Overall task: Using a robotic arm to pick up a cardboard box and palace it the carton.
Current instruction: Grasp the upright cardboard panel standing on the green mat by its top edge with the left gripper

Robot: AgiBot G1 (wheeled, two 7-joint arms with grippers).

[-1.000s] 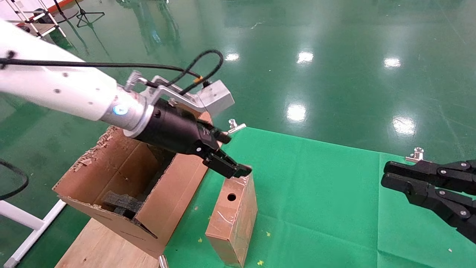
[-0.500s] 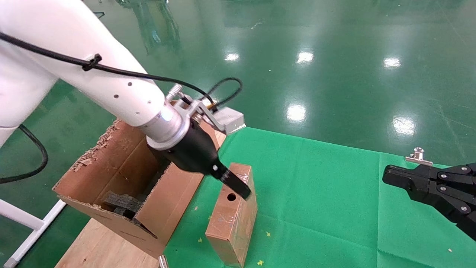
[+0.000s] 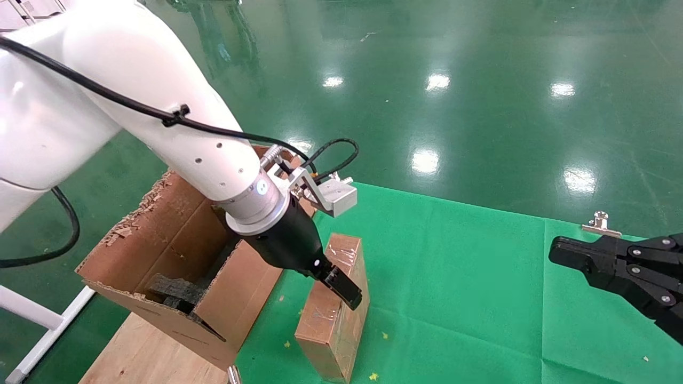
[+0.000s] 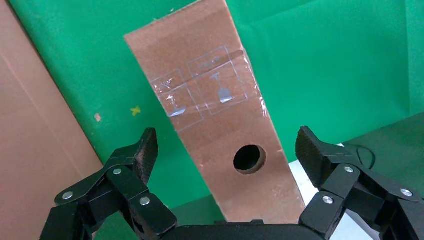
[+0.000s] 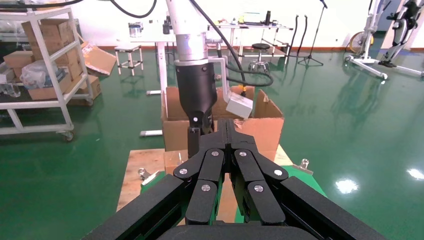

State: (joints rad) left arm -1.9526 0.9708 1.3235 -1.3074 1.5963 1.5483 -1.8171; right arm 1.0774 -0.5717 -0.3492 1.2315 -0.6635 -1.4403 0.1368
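I should expect to find more yellow marks hidden under the cardboard box [image 3: 346, 323] when I lift it, because yellow marks [image 3: 384, 335] are on both sides of it on the green cloth.
The cardboard box [image 3: 335, 320] lies on the green cloth just right of the carton [image 3: 246, 290], its tape shining. In the left wrist view its slim face with the round hole [image 4: 249, 158] runs between the fingers. My left gripper [image 3: 346, 292] [image 4: 228, 151] is open and straddles the box's upper face, with both pads standing off from its sides. The carton has ragged flaps and black foam [image 3: 176, 290] inside. My right gripper [image 3: 559, 252] [image 5: 226, 124] hovers at the right over the cloth, shut and holding nothing.
The carton rests on a wooden board [image 3: 141, 346] at the table's left end. Metal clips [image 3: 601, 221] pin the green cloth [image 3: 459, 277]. A white frame leg [image 3: 37, 314] stands on the shiny green floor. Shelving with boxes [image 5: 45, 60] is far behind.
My left arm swung forward and down, carrying its gripper from the box's far top end to astride the holed face. The right gripper closed slightly further.
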